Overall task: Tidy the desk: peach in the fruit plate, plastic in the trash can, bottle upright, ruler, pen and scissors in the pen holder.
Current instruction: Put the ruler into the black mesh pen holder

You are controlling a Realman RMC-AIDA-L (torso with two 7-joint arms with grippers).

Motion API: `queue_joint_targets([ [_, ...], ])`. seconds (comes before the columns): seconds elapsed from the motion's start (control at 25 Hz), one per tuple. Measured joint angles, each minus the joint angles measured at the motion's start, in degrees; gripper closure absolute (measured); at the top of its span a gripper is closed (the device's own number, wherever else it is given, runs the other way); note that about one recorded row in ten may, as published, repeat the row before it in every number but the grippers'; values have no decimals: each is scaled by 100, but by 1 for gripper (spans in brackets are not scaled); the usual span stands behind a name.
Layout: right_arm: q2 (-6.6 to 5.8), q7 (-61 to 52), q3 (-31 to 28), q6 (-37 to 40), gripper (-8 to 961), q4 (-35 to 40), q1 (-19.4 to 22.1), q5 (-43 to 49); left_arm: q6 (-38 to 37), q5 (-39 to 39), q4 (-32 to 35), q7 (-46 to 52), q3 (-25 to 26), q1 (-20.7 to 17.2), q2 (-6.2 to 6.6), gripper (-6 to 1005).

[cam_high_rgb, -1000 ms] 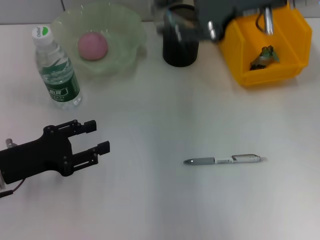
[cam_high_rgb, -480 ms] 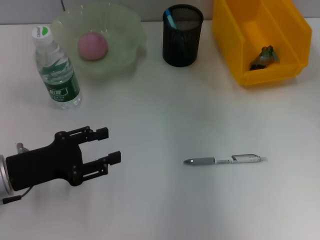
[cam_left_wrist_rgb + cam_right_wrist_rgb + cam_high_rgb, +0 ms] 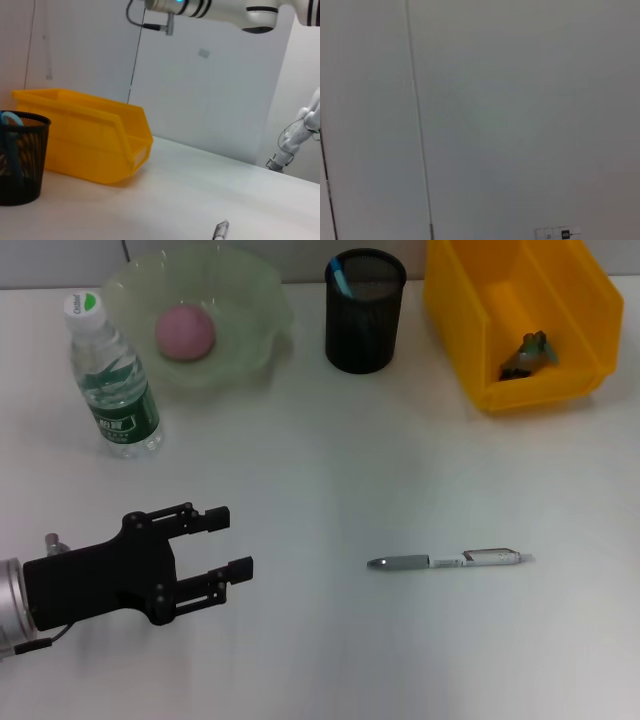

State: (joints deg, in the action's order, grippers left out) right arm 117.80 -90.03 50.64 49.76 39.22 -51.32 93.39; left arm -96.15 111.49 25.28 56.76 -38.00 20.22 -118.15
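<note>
I keep lowering the ruler into the pen holder (image 3: 374, 274) with my right gripper and let go there, because I have the ruler gripped near its end and there is room beside the scissors.
The silver-grey pen (image 3: 450, 560) lies flat on the white desk (image 3: 330, 460), right of centre; its tip (image 3: 220, 231) also shows in the left wrist view. My left gripper (image 3: 235, 540) hovers low at the front left, open and empty, pointing toward the pen about a hand's width away. The bottle (image 3: 112, 380) stands upright at the back left. The peach (image 3: 185, 332) rests in the fruit plate (image 3: 262, 300). A light blue scissors handle (image 3: 343, 278) sticks out of the pen holder (image 3: 365, 330). Crumpled plastic (image 3: 527, 352) lies in the trash can (image 3: 470, 330). The ruler is hidden. My right gripper is out of view.
In the left wrist view the pen holder (image 3: 20, 165) and the trash can (image 3: 85, 140) stand at the desk's far side, with part of my right arm (image 3: 215, 10) raised high above them. The right wrist view holds only a wall.
My left gripper has moved rightward and nearer the front edge, closing on the pen, still open. My right arm, over the pen holder a second ago, has lifted out of the head view.
</note>
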Motion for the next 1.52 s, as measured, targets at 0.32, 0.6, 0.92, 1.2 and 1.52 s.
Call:
queue_joint_targets([
  [0.32,-12,-92,33,-289,565,-383,-306,-6,-28,10,-49,-181,-14,66,-23,332],
  [0.6,7,-94,73,-587,564,-709,-506,56,-45,18,-59,-189,-178,90,-19,332],
  [0.92,16,-138,255,-917,564,-1018,-658,74,-27,22,-56,-240,-380,74,-15,332],
  [1.2,64,-116,368,-1165,561,-1113,-672,74,-27,22,-105,-484,-459,31,-21,333],
  [1.52,130,107,378,-1443,542,-1251,-689,29,-38,153,-129,-487,-463,70,-10,333],
])
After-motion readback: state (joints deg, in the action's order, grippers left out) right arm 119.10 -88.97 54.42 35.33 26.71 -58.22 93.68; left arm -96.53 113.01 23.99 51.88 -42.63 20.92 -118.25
